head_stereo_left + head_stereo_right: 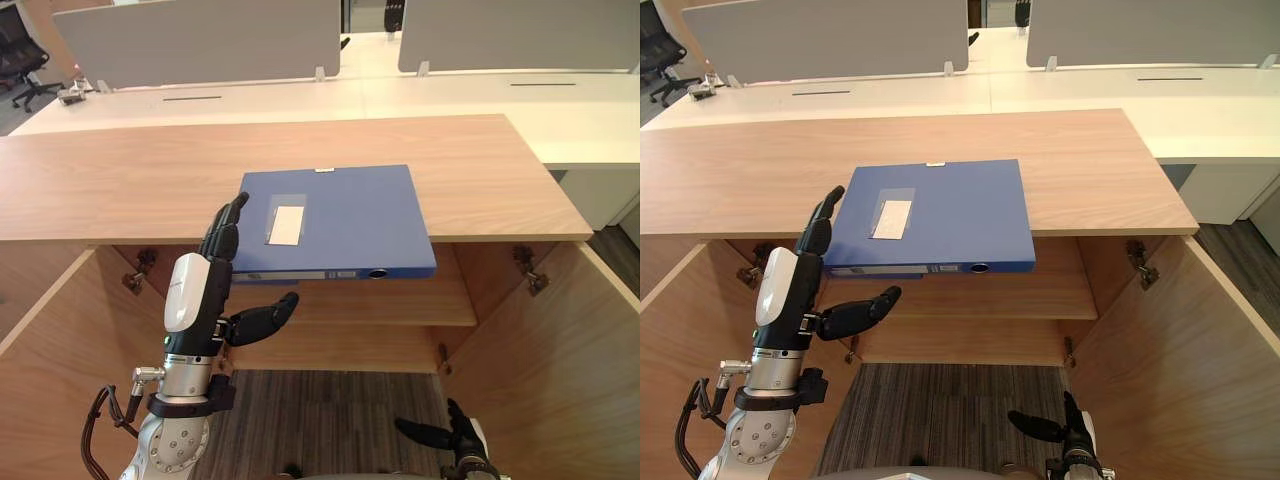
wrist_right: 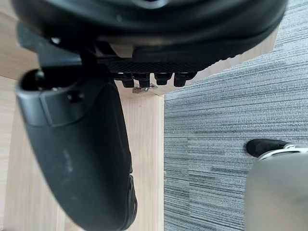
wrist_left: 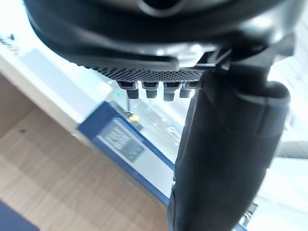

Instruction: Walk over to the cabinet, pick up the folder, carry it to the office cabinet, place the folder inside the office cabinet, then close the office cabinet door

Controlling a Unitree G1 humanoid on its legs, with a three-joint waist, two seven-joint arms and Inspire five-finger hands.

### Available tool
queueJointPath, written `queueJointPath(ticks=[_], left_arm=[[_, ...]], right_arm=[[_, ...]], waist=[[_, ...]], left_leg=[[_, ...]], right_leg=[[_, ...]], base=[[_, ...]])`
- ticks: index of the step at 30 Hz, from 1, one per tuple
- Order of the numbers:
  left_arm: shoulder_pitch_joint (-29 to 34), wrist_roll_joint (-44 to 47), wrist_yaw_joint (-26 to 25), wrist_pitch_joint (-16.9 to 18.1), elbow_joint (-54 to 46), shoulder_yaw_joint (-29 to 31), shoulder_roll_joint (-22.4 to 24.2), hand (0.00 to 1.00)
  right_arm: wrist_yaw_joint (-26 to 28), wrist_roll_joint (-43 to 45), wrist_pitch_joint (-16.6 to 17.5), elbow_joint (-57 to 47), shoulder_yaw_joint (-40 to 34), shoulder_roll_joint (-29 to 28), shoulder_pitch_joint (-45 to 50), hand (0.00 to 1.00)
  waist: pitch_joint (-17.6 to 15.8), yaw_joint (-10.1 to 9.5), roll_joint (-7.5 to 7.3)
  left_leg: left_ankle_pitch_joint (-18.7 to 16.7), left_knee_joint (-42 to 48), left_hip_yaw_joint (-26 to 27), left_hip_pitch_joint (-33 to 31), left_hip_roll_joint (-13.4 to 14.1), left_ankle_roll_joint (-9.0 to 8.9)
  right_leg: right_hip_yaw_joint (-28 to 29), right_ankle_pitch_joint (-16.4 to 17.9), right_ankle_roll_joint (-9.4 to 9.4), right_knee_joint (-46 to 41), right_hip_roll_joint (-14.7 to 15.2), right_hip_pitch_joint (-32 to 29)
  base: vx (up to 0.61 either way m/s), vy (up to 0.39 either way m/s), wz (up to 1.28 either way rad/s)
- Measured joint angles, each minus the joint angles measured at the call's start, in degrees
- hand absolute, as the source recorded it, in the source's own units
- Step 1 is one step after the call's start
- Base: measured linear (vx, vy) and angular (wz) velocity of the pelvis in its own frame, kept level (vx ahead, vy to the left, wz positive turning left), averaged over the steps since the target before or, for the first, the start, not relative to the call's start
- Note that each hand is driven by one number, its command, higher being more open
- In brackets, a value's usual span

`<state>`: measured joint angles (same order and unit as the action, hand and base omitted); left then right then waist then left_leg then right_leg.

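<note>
A sliver of blue (image 1: 270, 283) peeks out under the folder's overhanging spine, so I should expect another folder already lying on the shelf inside (image 1: 385, 302).
A blue folder (image 1: 340, 215) with a white label lies flat on the wooden cabinet top (image 1: 150, 170), its spine overhanging the front edge. My left hand (image 1: 195, 290) is raised at the folder's front left corner. It is open, with its fingers straight up beside the corner and its thumb (image 1: 262, 317) spread below the overhang, clear of the folder. The left wrist view has the folder (image 3: 120, 139) past the thumb (image 3: 226, 154). Low down by the right door, my right hand (image 1: 455, 430) hangs open and holds nothing.
Both cabinet doors stand open, the left door (image 1: 50, 350) and the right door (image 1: 560, 350) flanking me. A shelf (image 1: 400, 300) runs inside under the top. Grey carpet (image 2: 216, 144) lies below. White desks with grey dividers (image 1: 200, 40) stand behind, an office chair (image 1: 20, 50) far left.
</note>
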<state>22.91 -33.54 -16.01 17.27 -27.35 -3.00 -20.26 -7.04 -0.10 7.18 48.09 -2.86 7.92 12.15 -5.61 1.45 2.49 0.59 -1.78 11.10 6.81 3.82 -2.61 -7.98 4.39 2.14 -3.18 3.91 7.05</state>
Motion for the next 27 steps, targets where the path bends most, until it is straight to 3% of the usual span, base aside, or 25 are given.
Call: queueJointPath(ticks=[3,8,11,12,17,27], left_arm=[[-1.5,-5.2,-0.2,-0.4,0.1,-1.3,-1.8,1.0],[-5.2,-14.6,-2.4,-4.9,1.1,-3.7,-1.7,1.0],[-7.2,-17.3,-2.5,-5.9,2.5,-3.8,-1.6,1.0],[-8.7,-18.6,-2.5,-6.4,4.5,-3.9,-1.8,0.0],[-13.2,-22.8,-2.5,-10.2,11.8,-4.4,-2.7,0.0],[-21.0,-22.7,-4.1,-10.4,11.1,-0.7,-3.8,0.0]], right_arm=[[0.1,0.0,0.0,0.1,0.1,0.0,0.3,1.0],[0.5,0.1,0.2,0.0,1.1,0.3,0.2,1.0],[0.8,0.2,0.3,0.0,1.0,0.3,0.3,1.0],[1.0,0.4,0.3,0.1,1.0,0.4,0.3,1.0],[2.1,0.5,0.3,0.0,1.1,0.3,0.2,1.0],[2.4,0.5,0.2,-3.7,1.0,0.1,-0.2,1.0]], waist=[[0.7,0.16,-0.05],[1.0,0.78,-0.2],[1.0,0.93,-0.23],[1.1,1.05,-0.24],[1.1,1.5,-0.57],[1.4,2.12,-0.67]], left_leg=[[0.0,-0.2,0.3,0.3,0.0,0.0],[0.1,-1.1,1.0,0.9,-0.1,0.0],[0.1,-1.6,1.4,1.3,-0.1,0.02],[0.6,-2.6,1.4,1.9,-0.2,0.05],[0.9,-3.3,1.5,2.1,-0.5,0.11],[0.9,-3.6,3.0,1.3,-0.6,0.12]], right_leg=[[0.4,0.0,0.05,0.1,0.0,0.0],[1.1,-0.1,0.05,0.2,-0.4,0.0],[1.4,-0.1,0.02,0.3,-0.5,-0.1],[1.4,-0.1,0.02,0.3,-0.5,0.0],[1.5,-0.1,0.02,0.5,-0.3,-0.4],[3.2,-1.2,0.57,2.3,-0.3,-1.4]], base=[[-0.01,-0.01,-0.05],[0.01,-0.014,-0.07],[0.02,-0.009,-0.08],[0.02,-0.009,-0.03],[0.0,0.0,0.0],[-0.01,-0.004,-0.07]])
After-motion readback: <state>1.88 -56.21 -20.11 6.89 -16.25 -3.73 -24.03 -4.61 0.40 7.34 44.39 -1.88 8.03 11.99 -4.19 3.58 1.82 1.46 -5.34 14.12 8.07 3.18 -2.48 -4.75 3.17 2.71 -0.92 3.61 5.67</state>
